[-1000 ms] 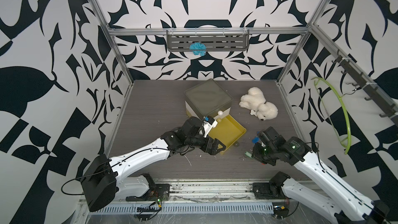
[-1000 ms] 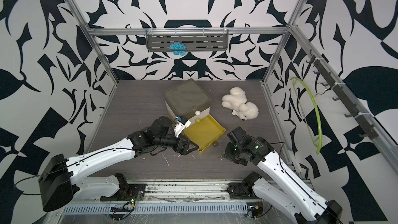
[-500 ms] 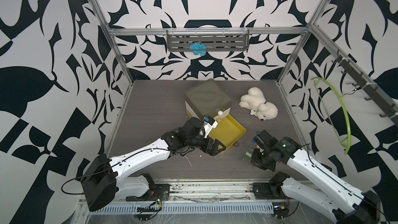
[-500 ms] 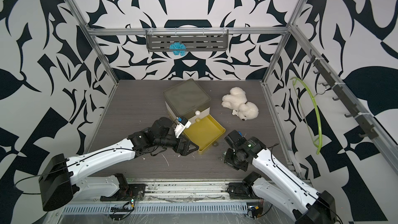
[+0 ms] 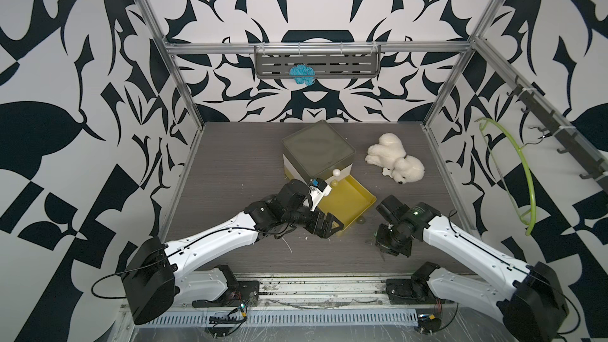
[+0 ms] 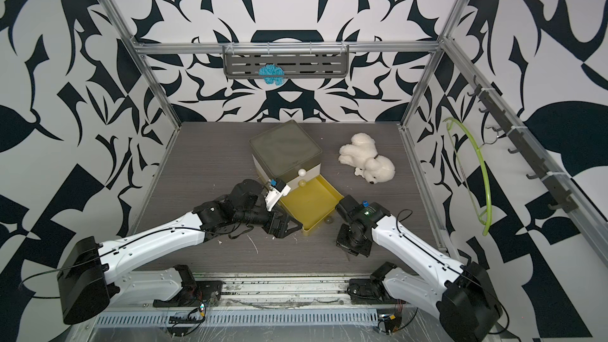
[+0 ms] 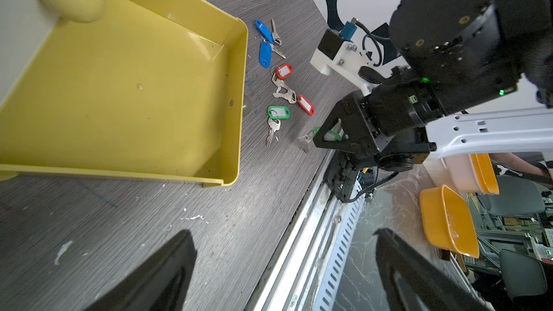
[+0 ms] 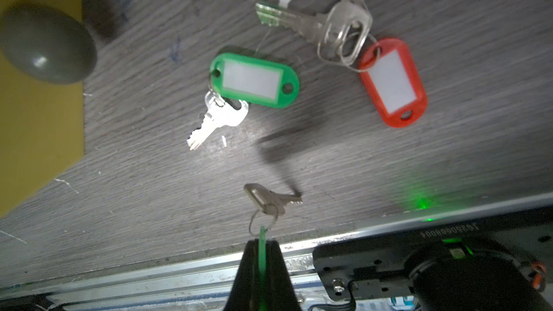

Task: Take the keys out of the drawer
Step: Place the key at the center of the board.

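The dangling key (image 8: 268, 198) is outside the yellow drawer and just above clear tabletop (image 8: 223, 167), so my right gripper should keep lowering until the key touches the tabletop, then let it go.
The yellow drawer (image 5: 348, 202) (image 6: 309, 205) stands pulled out of the grey-lidded box (image 5: 317, 148); its floor (image 7: 119, 85) shows bare in the left wrist view. The keys lie on the table beside it: blue-tagged (image 7: 264, 43), red-tagged (image 7: 284, 71) and green-tagged (image 7: 278, 112) (image 8: 254, 80). My right gripper (image 8: 262, 243) (image 5: 381, 238) (image 6: 345, 241) is shut on another green tag (image 8: 262, 234), whose key (image 8: 269, 200) dangles just above the table near the front edge. My left gripper (image 7: 282, 233) (image 5: 325, 225) (image 6: 283, 227) is open at the drawer's front corner, holding nothing.
A white plush dog (image 5: 394, 166) lies right of the box. A blue thing (image 5: 301, 74) sits on the back wall shelf, and a green hanger (image 5: 523, 172) hangs on the right wall. The drawer's knob (image 8: 48, 46) is close to the keys. The front rail (image 7: 314, 204) runs just beyond them.
The right arm has drawn in toward the drawer and its wrist has turned downward, still shut on the green tag. The left arm has not moved.
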`<state>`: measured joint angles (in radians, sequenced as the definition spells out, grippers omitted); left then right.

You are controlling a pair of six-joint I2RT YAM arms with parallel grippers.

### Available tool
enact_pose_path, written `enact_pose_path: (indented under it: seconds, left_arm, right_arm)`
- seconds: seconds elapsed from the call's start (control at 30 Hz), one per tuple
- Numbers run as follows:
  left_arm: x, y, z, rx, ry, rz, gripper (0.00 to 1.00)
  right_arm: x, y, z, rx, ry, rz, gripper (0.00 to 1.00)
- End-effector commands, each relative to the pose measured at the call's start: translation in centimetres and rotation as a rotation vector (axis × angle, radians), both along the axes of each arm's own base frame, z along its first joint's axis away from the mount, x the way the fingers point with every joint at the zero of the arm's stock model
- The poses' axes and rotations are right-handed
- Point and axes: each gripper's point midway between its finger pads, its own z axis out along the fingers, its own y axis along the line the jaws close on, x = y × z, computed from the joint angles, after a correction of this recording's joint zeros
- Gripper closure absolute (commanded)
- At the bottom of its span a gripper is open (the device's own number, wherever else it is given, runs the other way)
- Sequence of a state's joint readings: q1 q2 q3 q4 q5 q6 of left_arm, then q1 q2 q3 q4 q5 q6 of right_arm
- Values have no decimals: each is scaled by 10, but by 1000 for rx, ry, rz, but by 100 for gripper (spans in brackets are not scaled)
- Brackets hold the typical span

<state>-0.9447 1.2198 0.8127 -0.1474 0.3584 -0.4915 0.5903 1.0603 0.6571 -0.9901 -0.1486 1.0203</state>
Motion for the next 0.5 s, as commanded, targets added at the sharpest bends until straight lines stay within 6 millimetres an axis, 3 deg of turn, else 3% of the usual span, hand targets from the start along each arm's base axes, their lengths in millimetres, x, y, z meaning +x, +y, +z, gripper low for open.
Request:
enact_pose_path:
  seconds: [0.0,0.47]
  left_arm:
    - [-3,4,3,6,-30,-15,1]
    - [-6,14,0,27,-52,-10,1]
  right_arm:
    - [10,10,1,29,-15,12,100]
    - [25,28,-14,69,-5,18,100]
